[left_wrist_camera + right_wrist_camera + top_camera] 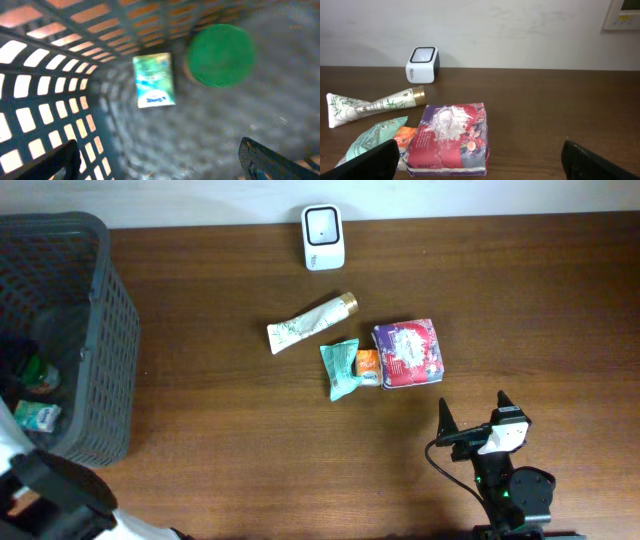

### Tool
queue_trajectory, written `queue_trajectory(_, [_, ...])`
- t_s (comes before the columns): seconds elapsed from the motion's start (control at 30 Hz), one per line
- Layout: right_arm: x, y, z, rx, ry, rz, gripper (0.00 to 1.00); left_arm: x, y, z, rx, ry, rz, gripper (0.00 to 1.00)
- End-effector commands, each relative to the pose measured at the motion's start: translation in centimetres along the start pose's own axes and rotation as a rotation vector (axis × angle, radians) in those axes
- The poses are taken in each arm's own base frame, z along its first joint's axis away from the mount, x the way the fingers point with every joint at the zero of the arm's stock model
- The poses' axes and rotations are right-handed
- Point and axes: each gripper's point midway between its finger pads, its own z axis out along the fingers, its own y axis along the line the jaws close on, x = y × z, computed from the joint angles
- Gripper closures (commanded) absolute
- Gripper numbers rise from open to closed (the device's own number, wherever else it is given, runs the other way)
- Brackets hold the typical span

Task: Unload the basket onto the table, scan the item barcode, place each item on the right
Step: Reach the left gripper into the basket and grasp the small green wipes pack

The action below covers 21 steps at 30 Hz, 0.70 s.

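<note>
The green-white pack is clear of the green round lid and square to the left gripper's fingers, so the left gripper should keep going down until its fingers are on either side of the pack (154, 81).
The white barcode scanner (323, 236) (422, 64) stands at the table's far edge. Before it lie a white tube with a gold cap (312, 323) (375, 106), a teal packet (342, 367) (372, 137), a small orange item (368, 366) (406, 136) and a purple-red pack (408, 352) (451, 137). My right gripper (473, 405) (480, 167) is open and empty, just short of the purple-red pack. My left gripper (157, 162) hangs open and empty inside the basket, above a green-white pack (154, 80) and a green round lid (220, 55).
The dark mesh basket (95, 330) (40, 100) fills the table's left end, with the green-white pack (37, 416) on its floor. A pale wall runs behind the scanner.
</note>
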Motion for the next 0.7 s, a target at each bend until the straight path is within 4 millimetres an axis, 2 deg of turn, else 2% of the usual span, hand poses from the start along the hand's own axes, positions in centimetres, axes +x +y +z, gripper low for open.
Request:
queue_trajectory(0.0, [0.4,0.0,0.1,0.002,0.006,0.007,0.01,0.8,2.5,4.0,-0.123,0.096,-0.158,0.01])
queue_trajectory(0.13, [0.4,0.0,0.1,0.002,0.006,0.007,0.01,1.4,2.0,8.5,-0.162,0.16,-0.149,0.01])
queue_trajectory(0.27, [0.4,0.0,0.1,0.002,0.006,0.007,0.01,2.2,1.4,10.8,-0.17,0.203,-0.137,0.01])
queue_trajectory(0.37, [0.4,0.0,0.1,0.002,0.006,0.007,0.01,2.7,1.2,13.3,-0.185,0.232,-0.137,0.01])
queue_trajectory(0.43, [0.4,0.0,0.1,0.002,0.006,0.007,0.01,3.2,1.2,14.7,-0.199,0.251,-0.13,0.1])
queue_trajectory(0.5, [0.4,0.0,0.1,0.002,0.006,0.007,0.01,3.1,1.0,15.4,-0.196,0.246,-0.133,0.12])
queue_trajectory(0.57, [0.4,0.0,0.1,0.002,0.006,0.007,0.01,2.7,0.7,15.7,-0.184,0.229,-0.137,0.24])
queue_trajectory(0.6, [0.4,0.0,0.1,0.002,0.006,0.007,0.02,2.6,0.6,15.7,-0.181,0.224,-0.138,0.34])
queue_trajectory(0.67, [0.4,0.0,0.1,0.002,0.006,0.007,0.01,2.5,0.5,15.7,-0.179,0.22,-0.14,0.61])
